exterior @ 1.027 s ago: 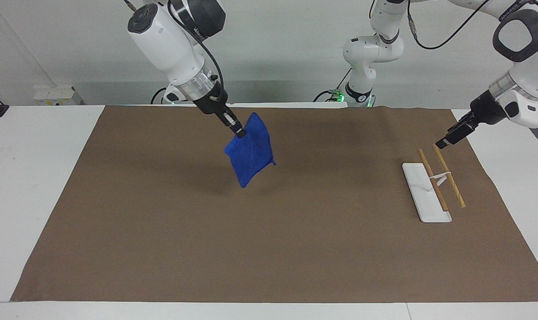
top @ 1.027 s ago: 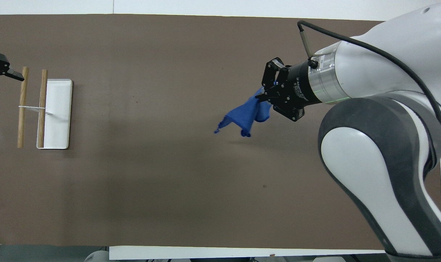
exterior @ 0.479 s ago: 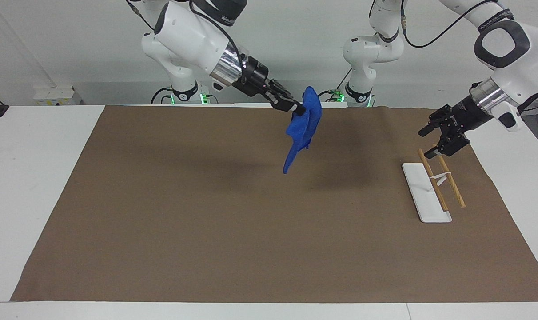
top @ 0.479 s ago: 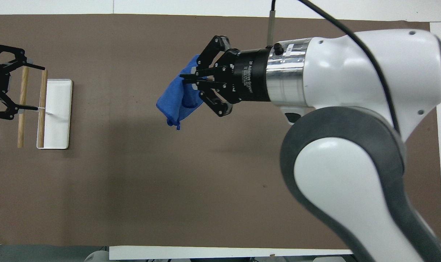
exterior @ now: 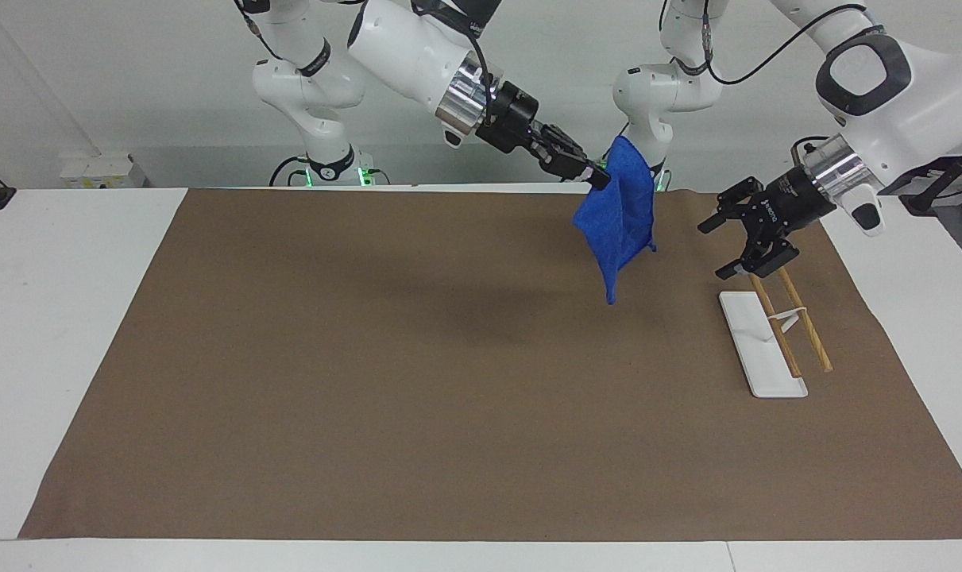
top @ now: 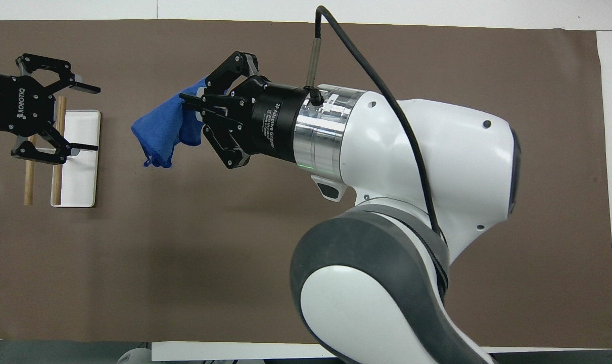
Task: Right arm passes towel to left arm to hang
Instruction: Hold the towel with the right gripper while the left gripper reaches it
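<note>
The blue towel (top: 159, 128) hangs in limp folds (top: 177, 137), so I expect it to drag along and drape over the wooden rods as I pull it across the rack.
The blue towel (exterior: 620, 222) hangs in the air over the brown mat, pinched at its top edge by my right gripper (exterior: 600, 179), which is shut on it. From above, the towel (top: 159, 134) droops from the right gripper (top: 187, 101) a short way from the rack. My left gripper (exterior: 712, 250) is open and slants down over the rack toward the towel with a gap between them. In the overhead view the left gripper (top: 94, 119) covers part of the rack's rods.
The rack has a white base (exterior: 755, 349) and two wooden rods (exterior: 806, 334) and stands on the brown mat (exterior: 369, 357) toward the left arm's end. From above, its base (top: 81, 172) and rods (top: 29, 182) show below the left gripper. White table borders the mat.
The right arm has swung the towel across the mat toward the left arm's end. The left gripper has turned and moved closer to the towel.
</note>
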`<state>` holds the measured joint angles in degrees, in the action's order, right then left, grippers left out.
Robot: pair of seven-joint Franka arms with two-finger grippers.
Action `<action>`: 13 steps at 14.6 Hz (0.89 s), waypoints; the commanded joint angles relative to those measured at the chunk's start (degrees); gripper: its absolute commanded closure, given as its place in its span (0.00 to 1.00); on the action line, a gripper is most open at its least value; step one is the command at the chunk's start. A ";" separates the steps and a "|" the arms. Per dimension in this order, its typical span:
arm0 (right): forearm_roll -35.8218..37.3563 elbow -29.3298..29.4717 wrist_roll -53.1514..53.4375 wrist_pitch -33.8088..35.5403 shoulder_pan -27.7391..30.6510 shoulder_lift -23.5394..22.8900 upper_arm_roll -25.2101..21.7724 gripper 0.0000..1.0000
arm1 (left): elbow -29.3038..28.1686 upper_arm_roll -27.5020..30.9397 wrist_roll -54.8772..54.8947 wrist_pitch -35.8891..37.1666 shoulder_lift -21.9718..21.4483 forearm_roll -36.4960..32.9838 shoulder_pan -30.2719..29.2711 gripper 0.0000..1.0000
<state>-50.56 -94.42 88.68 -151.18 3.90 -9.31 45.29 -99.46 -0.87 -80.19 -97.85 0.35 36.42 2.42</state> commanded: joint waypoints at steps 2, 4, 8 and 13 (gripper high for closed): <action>-0.86 -0.42 0.00 -1.22 0.85 -0.71 1.38 1.00 | -2.49 -0.19 -4.96 -0.32 -2.63 1.29 2.67 0.00; -0.86 -0.59 0.00 -1.40 0.85 -0.97 1.38 1.00 | -2.76 -0.19 -6.03 -1.81 -2.63 1.99 3.55 0.00; -0.33 -0.51 -0.62 -5.69 -1.07 -4.48 1.38 1.00 | -5.74 -2.03 -6.47 -3.66 -4.21 2.70 5.83 0.00; -0.15 -0.42 -2.11 -10.28 -3.46 -7.30 1.38 1.00 | -9.69 -2.73 -7.25 -8.04 -6.05 3.04 8.29 0.00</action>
<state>-50.54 -94.92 88.07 -160.41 -0.20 -15.99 45.56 -104.29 -3.66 -86.26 -101.58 -2.42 38.21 9.05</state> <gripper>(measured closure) 0.978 0.000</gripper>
